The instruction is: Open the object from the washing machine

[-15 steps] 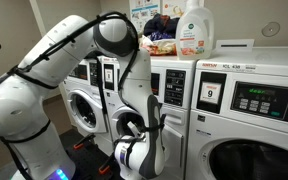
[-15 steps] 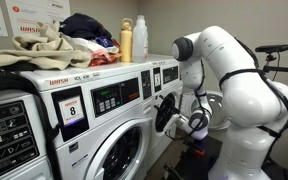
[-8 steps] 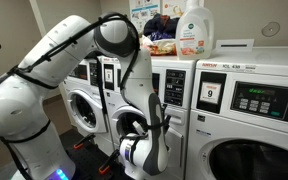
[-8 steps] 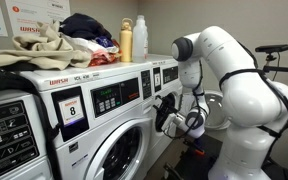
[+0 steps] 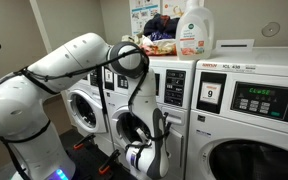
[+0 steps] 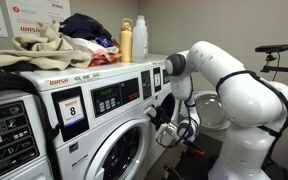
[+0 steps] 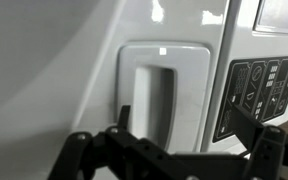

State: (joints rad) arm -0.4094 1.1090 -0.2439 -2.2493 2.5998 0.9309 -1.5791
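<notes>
Next, I shift my gripper toward the black icon sticker and bring one finger into the recessed handle point(image 7: 162, 108), as that handle now sits between my gripper's spread fingers.
The washing machine point(image 5: 134, 122) is white, with a round chrome-rimmed door, and stands in a row of washers in both exterior views; its front also shows in an exterior view point(image 6: 124, 150). My gripper point(image 5: 166, 121) hangs low in front of its door, at the door's far edge in an exterior view point(image 6: 170, 128). The wrist view shows a recessed handle point(image 7: 149, 95) in a white panel just ahead of my gripper point(image 7: 179, 125). The dark fingers are spread on either side and hold nothing. A black icon sticker point(image 7: 254, 95) sits beside the handle.
A washer with a "9" sticker point(image 5: 210, 95) stands beside the arm. A detergent bottle point(image 5: 194, 30) and a pile of laundry point(image 6: 44, 50) lie on top of the machines. Another washer point(image 5: 82, 108) stands further along. The robot's white arm fills the aisle.
The arm's elbow has dropped and swung toward the machines. The gripper has moved lower and closer to the washer front. It stays open.
</notes>
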